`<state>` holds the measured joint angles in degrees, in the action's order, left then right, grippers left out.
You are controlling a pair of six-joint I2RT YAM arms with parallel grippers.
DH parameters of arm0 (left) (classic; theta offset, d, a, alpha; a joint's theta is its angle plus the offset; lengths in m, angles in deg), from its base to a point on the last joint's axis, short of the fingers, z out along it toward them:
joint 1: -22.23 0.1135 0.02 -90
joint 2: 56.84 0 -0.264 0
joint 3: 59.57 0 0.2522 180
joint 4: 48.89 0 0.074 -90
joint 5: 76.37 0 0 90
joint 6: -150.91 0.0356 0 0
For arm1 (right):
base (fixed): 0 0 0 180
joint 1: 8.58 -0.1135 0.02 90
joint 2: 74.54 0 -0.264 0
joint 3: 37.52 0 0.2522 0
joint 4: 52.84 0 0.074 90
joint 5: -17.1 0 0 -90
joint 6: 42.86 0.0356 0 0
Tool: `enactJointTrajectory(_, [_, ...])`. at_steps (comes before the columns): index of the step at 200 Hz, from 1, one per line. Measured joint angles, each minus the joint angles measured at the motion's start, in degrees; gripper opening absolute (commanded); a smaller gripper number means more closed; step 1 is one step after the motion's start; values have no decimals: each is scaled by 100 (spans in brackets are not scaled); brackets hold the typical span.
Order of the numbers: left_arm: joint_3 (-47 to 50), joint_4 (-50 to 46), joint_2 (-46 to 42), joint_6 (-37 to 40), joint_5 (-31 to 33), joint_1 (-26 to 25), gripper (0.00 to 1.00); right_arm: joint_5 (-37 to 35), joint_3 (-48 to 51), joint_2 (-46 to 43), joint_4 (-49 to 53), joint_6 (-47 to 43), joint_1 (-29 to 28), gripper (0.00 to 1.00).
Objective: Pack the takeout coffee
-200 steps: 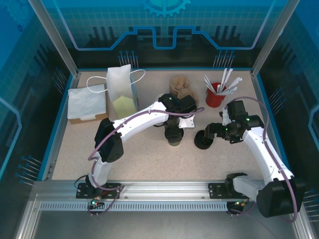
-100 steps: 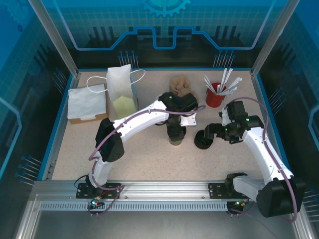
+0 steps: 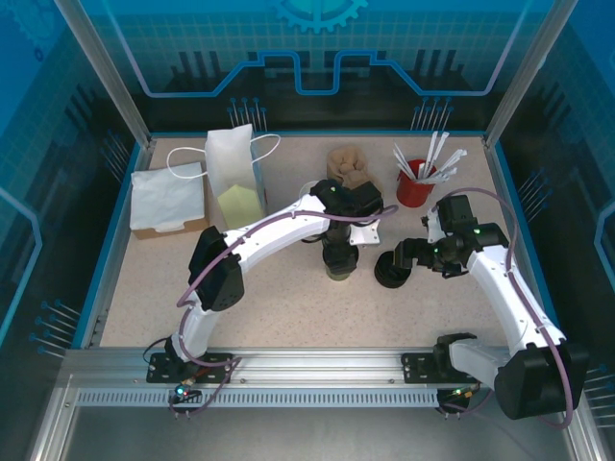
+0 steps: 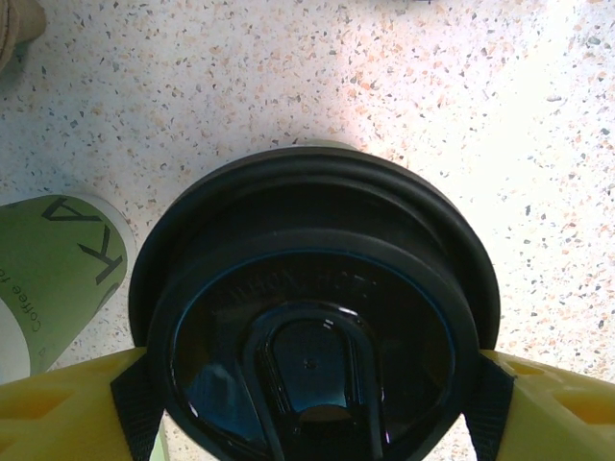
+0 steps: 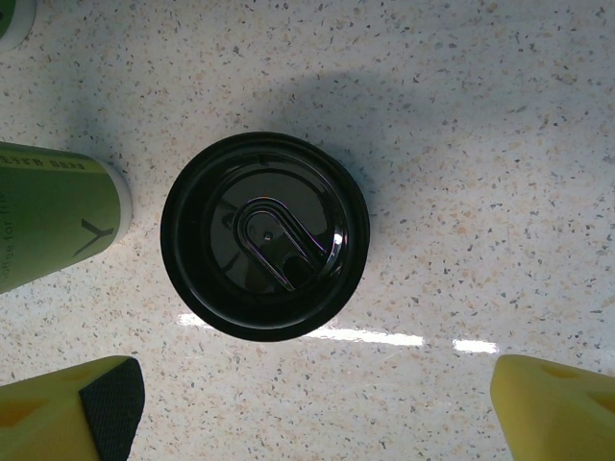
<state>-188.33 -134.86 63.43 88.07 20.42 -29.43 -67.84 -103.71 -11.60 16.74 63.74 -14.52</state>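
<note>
My left gripper straddles the black lid's raised top [image 4: 315, 336] from above. Next, I back it away and push the lid's rim [image 4: 317, 167] onto the cup with both grippers.
The takeout coffee [image 3: 338, 272], an olive-green cup under a black lid [image 4: 307, 288], stands upright on the table's middle. My left gripper [image 3: 338, 252] points straight down over it. In the left wrist view its yellow fingers [image 4: 67, 408] flank the lid, and the rim hides the inner faces of the black pads [image 4: 135, 389], so contact with the cup cannot be judged. My right gripper [image 3: 404, 257] hovers open above a stack of loose black lids [image 5: 264, 235], fingers [image 5: 72, 408] wide apart and clear of it.
A white paper bag [image 3: 235, 178] stands at the back left beside a flat white box [image 3: 165, 197]. A brown bundle [image 3: 351, 165] and a red cup of straws [image 3: 415, 184] sit at the back. A stack of lidless green cups [image 4: 53, 279] stands close behind the coffee.
The left arm's elbow and wrist have shifted slightly while the gripper stays over the cup. The cup, the lid stack and the right arm have not moved.
</note>
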Motion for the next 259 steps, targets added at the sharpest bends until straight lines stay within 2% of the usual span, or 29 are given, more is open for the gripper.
enactJointTrajectory(57, [-87,-15,17,2,7,0,93,17,7,0,-22,-17,0,95])
enactJointTrajectory(114, [-297,42,-42,-72,7,2,96,481,37,-31,-157,-22,11,95])
enactJointTrajectory(134, [-175,229,-352,-262,7,7,96,789,37,-76,-251,-37,11,93])
enactJointTrajectory(155, [323,564,-1115,-612,7,13,93,1154,37,-103,-396,-15,7,90])
enactJointTrajectory(181, [1244,1143,-2365,-1453,-11,42,88,1449,31,-61,-625,125,-190,85])
enactJointTrajectory(211, [2702,2006,-3711,-3215,-118,225,86,1517,-153,337,-791,302,-730,80])
enactJointTrajectory(238, [4192,2885,-4448,-5040,-389,529,82,1473,-420,813,-935,461,-1233,76])
enactJointTrajectory(259, [5047,3410,-4640,-6161,-636,734,82,1447,-573,1123,-1032,588,-1486,74])
